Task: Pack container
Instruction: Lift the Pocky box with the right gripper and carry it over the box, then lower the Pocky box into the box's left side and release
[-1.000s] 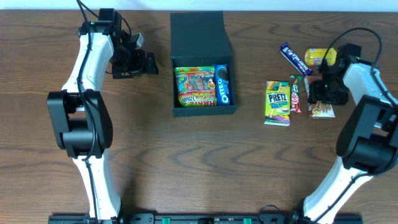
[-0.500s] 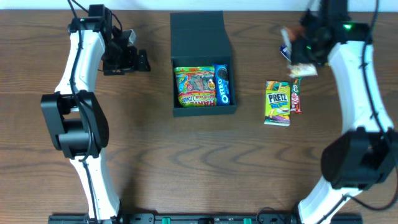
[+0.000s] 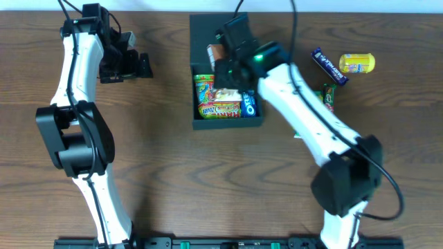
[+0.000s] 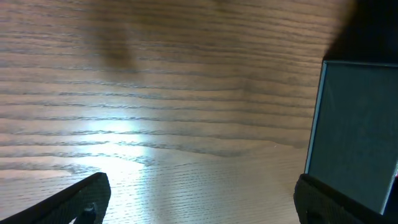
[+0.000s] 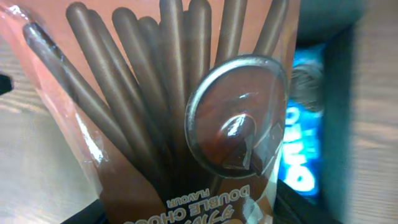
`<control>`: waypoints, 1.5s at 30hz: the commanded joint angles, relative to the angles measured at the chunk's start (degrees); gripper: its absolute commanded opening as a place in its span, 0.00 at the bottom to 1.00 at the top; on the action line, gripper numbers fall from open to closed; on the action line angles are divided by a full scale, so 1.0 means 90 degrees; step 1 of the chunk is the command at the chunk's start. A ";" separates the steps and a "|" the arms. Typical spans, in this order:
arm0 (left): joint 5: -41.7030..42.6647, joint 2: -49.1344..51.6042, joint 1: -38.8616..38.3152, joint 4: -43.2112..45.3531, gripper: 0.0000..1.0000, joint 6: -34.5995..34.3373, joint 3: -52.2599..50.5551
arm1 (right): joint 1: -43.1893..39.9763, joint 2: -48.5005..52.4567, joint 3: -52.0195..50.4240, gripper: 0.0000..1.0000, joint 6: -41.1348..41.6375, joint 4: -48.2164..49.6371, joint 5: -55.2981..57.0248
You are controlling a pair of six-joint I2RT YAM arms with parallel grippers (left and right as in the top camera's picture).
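The sweets bag (image 3: 217, 109) is lying across the chocolate-stick packet's spot, so my right gripper should lower the packet along the container's side and then straighten the sweets bag.
The container (image 3: 228, 122) is a dark square box at the table's middle, its lid (image 3: 208, 28) lying open behind it. Inside are a colourful sweets bag (image 3: 216, 100) and a blue Oreo pack (image 3: 250, 104). My right gripper (image 3: 225, 69) hangs over the container's back half, shut on a brown chocolate-stick packet (image 3: 216, 52). In the right wrist view that packet (image 5: 186, 112) fills the frame between my fingers (image 5: 186, 211), with the Oreo pack (image 5: 298, 149) to the right of it. My left gripper (image 3: 135, 66) is open and empty over bare wood, left of the container (image 4: 357, 124).
At the right lie a dark blue bar (image 3: 328, 66), a yellow packet (image 3: 357, 63) and a red-and-green bar (image 3: 327, 97). My right arm spans the table from its base to the container and hides what lies beneath it.
My right gripper has carried the brown packet from the table's right side leftward to above the container. My left arm has drifted a little to the left.
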 commanded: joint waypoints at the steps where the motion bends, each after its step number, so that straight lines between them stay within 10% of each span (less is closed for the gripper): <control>1: -0.0087 -0.0175 0.0032 -0.0049 0.95 0.0112 0.0143 | 0.0240 0.0355 -0.0007 0.54 0.0826 0.0126 0.0214; 13: -0.0085 -0.0172 0.0032 -0.0083 0.95 0.0112 0.0143 | 0.0406 0.0695 -0.0007 0.57 0.0872 0.0228 0.0112; 23: -0.0085 -0.0175 0.0032 -0.0083 0.95 0.0112 0.0143 | 0.0262 0.0658 0.0134 0.89 0.0134 0.0185 0.0100; 25: -0.0085 -0.0175 0.0032 -0.0085 0.95 0.0112 0.0143 | 0.0155 0.0631 0.0168 0.77 0.0134 0.0192 0.0046; 27: -0.0085 -0.0172 0.0029 -0.0085 0.95 0.0112 0.0143 | -0.0090 0.0636 0.0160 0.09 -0.0627 0.0270 -0.0707; 28: -0.0083 -0.0172 0.0029 -0.0085 0.95 0.0112 0.0143 | -0.0180 0.0653 0.0146 0.01 -0.0964 0.0301 -0.1098; 45: -0.0083 -0.0172 0.0029 -0.0085 0.95 0.0112 0.0143 | -0.0563 0.1409 -0.1098 0.01 -0.2460 0.1860 -0.3750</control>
